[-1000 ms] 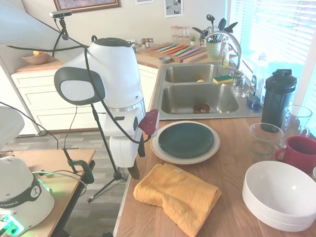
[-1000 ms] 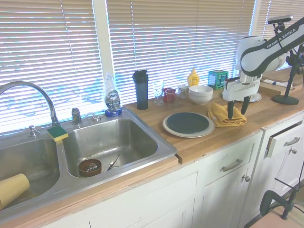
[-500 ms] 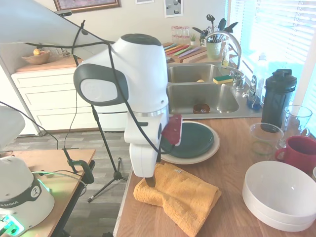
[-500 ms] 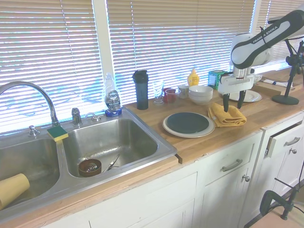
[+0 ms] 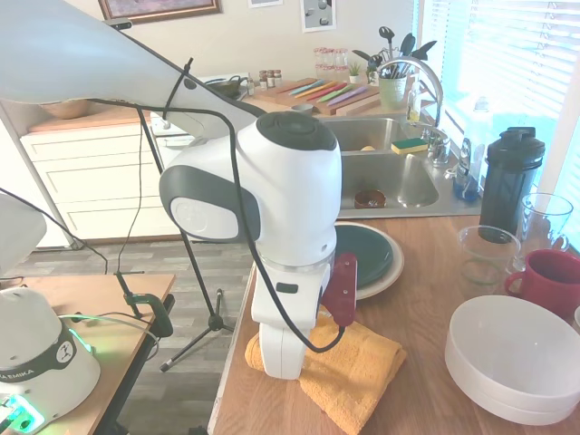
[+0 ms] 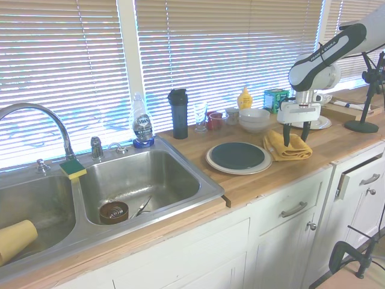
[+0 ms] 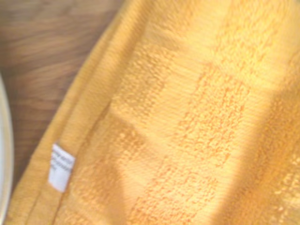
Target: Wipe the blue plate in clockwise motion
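Note:
My gripper is about to lift the yellow towel [image 6: 287, 146]. The towel lies in soft stacked folds [image 6: 291, 157], so I expect it to stay a folded bundle with drooping sides when I lift it.
The blue plate [image 6: 237, 155] rests on a larger cream plate [image 6: 240, 171] on the wooden counter; the arm hides part of the blue plate [image 5: 370, 254] in the first exterior view. Right beside the plates lies a folded yellow towel [image 6: 287, 149]. My gripper [image 6: 296, 141] hangs straight down over it, open, with the fingers over the towel's end by the counter's front edge and the tips at or just above the cloth. The yellow towel [image 7: 187, 117] with its white tag [image 7: 61, 166] fills the wrist view. Nothing is held.
Stacked white bowls [image 5: 517, 358], a red mug [image 5: 548, 281], a clear glass [image 5: 485, 258] and a black shaker bottle [image 5: 509, 181] stand behind the towel and plates. The double sink [image 6: 138, 180] lies beyond the plates. The counter's front edge [image 6: 283, 180] runs close to the towel.
The arm has swung in from the counter's edge to above the towel's end nearest that edge. The gripper has stayed open and holds nothing. Plates and towel have not moved.

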`<state>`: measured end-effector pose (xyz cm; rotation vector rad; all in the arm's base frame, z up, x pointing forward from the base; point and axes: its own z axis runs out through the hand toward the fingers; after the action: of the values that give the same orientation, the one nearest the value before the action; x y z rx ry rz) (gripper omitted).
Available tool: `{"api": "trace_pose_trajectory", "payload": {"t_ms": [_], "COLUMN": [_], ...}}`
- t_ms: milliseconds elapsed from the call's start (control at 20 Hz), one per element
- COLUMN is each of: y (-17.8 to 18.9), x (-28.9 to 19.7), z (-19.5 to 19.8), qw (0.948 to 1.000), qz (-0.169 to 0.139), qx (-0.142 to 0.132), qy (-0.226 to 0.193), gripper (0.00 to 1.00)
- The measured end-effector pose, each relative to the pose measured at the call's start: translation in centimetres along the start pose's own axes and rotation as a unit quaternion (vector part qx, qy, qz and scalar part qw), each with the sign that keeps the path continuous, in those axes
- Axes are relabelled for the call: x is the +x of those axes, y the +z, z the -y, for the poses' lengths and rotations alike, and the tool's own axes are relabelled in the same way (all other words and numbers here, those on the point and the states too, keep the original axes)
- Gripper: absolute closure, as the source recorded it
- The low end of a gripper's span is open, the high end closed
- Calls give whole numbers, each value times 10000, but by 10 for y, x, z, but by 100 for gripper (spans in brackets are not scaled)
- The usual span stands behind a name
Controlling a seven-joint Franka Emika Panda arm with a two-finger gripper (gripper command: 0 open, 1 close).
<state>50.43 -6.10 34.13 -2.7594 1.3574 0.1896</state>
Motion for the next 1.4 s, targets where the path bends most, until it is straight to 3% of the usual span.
{"api": "trace_pose_trajectory", "payload": {"t_ms": [350, 600, 650, 1400], "y": [23, 25, 25, 26], "x": [13, 17, 17, 12], "z": [-4, 3, 4, 13], "qw": [9978, 9957, 9957, 9976], "qz": [525, 676, 677, 471], "qx": [385, 623, 627, 504], "qy": [119, 128, 122, -38], "gripper": [0, 0, 100, 100]}}
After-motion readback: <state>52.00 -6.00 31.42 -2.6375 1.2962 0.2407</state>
